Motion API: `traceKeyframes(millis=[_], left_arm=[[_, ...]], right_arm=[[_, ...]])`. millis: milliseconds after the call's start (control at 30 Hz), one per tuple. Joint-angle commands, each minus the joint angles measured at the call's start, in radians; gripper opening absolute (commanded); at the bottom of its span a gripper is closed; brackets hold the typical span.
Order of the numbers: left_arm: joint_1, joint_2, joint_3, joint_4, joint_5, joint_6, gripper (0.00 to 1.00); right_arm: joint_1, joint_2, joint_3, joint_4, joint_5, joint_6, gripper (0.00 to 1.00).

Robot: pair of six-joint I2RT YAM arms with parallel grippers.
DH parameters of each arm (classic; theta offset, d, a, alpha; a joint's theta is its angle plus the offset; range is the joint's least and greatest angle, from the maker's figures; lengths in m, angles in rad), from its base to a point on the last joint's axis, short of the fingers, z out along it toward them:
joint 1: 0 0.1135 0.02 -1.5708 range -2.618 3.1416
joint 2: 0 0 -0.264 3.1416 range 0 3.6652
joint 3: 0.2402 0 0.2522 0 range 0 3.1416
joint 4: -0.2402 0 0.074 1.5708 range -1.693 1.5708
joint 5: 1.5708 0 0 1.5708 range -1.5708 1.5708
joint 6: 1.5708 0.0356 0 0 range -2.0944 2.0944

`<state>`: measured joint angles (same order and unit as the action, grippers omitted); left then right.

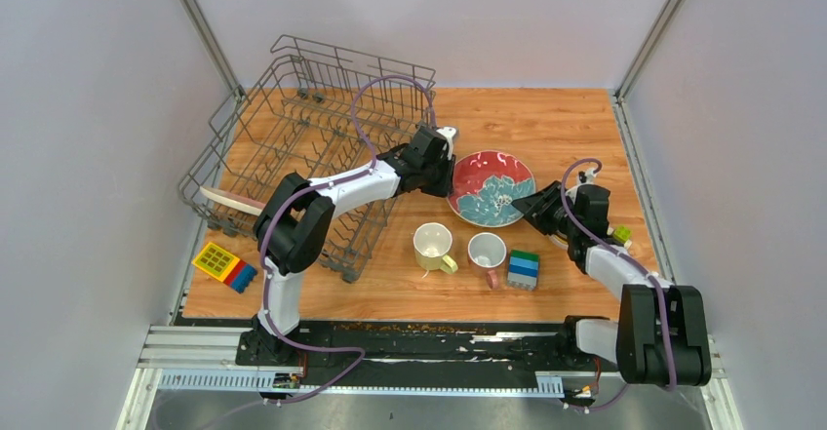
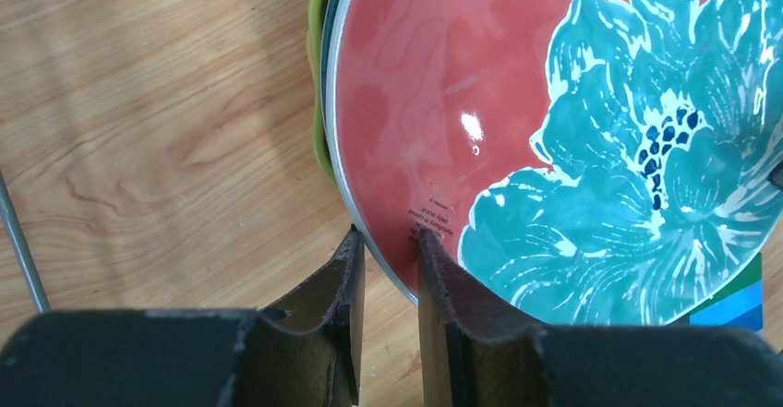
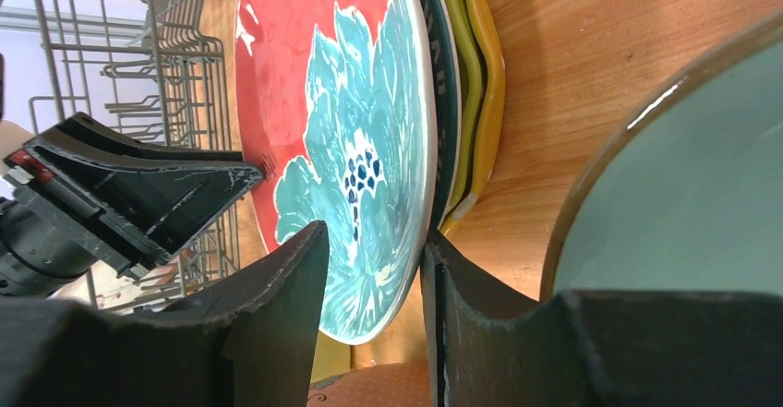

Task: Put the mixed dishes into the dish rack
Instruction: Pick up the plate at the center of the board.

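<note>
My left gripper is pinching only the red plate's edge (image 2: 388,265). It should open and reach in deeper while my right gripper lifts the red plate's opposite side (image 3: 427,185).
A red plate with a teal flower (image 1: 491,187) lies on top of a stack of dishes right of the dish rack (image 1: 302,128). My left gripper (image 1: 451,172) is shut on its left rim: in the left wrist view the fingers (image 2: 390,241) pinch the plate (image 2: 554,102). My right gripper (image 1: 536,206) is open at the opposite rim. In the right wrist view its fingers (image 3: 374,236) straddle the plate (image 3: 342,102), one under it. Dark-rimmed (image 3: 446,84), green (image 3: 466,75) and yellow (image 3: 489,65) dishes lie beneath. A white-pink plate (image 1: 229,199) stands in the rack.
A pale yellow mug (image 1: 432,246) and a white pink-handled mug (image 1: 487,252) stand in front of the stack, with stacked green-blue blocks (image 1: 524,268) beside them. A pale green bowl (image 3: 683,176) sits close by my right gripper. Coloured blocks (image 1: 223,265) lie front left of the rack.
</note>
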<state>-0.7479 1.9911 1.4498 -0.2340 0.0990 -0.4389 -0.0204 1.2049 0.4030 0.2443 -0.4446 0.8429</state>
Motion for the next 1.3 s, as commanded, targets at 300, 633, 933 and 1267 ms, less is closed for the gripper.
traceKeyframes(millis=[300, 633, 933, 1267], left_arm=[[-0.079, -0.063, 0.031, 0.161, 0.264, 0.003, 0.24], [-0.079, -0.06, 0.038, 0.136, 0.245, 0.021, 0.31], [-0.079, -0.065, 0.033, 0.125, 0.197, 0.016, 0.53], [-0.072, -0.088, -0.023, 0.172, 0.117, -0.07, 0.71]], right_arm=[[0.092, 0.022, 0.023, 0.279, -0.15, 0.065, 0.3], [0.093, -0.013, 0.007, 0.258, -0.087, 0.117, 0.08], [0.092, -0.09, -0.001, 0.185, -0.014, 0.126, 0.0], [0.09, -0.034, 0.031, 0.135, -0.057, 0.181, 0.0]])
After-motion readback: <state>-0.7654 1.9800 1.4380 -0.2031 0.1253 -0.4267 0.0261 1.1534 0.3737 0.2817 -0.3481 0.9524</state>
